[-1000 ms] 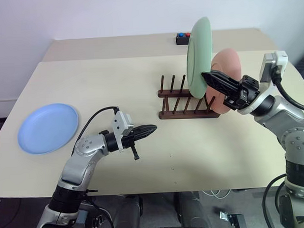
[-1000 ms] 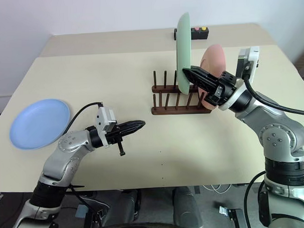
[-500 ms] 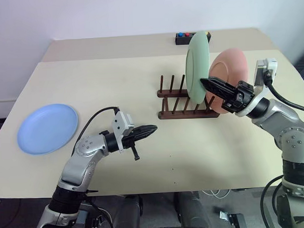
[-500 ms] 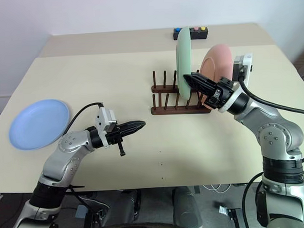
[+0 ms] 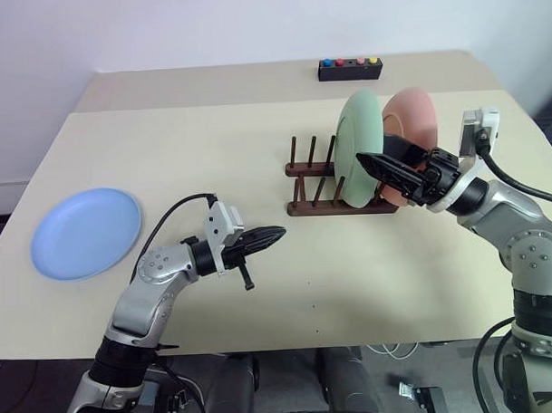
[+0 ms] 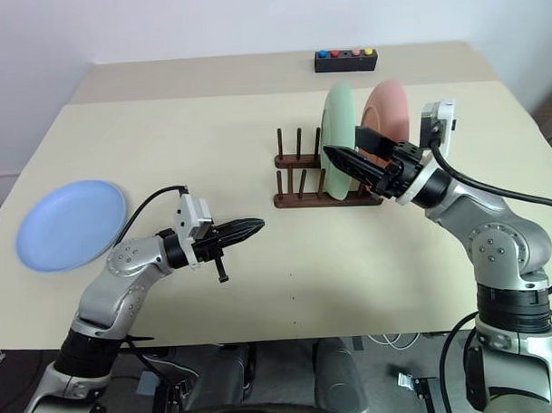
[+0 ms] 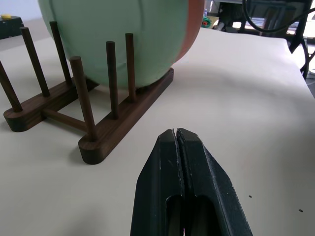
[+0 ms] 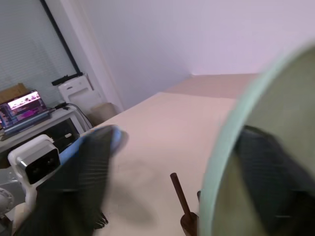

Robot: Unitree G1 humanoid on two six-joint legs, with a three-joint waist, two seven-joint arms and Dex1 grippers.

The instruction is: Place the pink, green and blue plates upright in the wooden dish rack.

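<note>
The robot's left gripper should pick up the blue plate (image 5: 86,233) and hand it to the right gripper, because the plate lies flat, far from the rack (image 5: 309,176) and the right gripper.
The mint green plate (image 5: 350,131) stands upright between the pegs of the dark wooden dish rack (image 5: 317,206). The salmon pink plate (image 5: 419,111) stands upright just behind it, at the rack's right end. My right gripper (image 6: 345,144) is open, with one finger on each side of the green plate's (image 8: 231,147) rim. The light blue plate (image 5: 85,231) lies flat at the table's left side. My left gripper (image 5: 270,234) is shut and empty above the table's middle, pointing at the rack (image 7: 123,129) and well short of it.
A small black box with coloured buttons (image 5: 350,69) sits at the table's far edge behind the rack. The rack's left pegs (image 5: 312,151) hold nothing. Bare tabletop lies between the blue plate and the rack.
The green plate came down from above the rack and settled between its pegs. My right gripper, shut on its rim before, has opened. The left arm stayed still.
</note>
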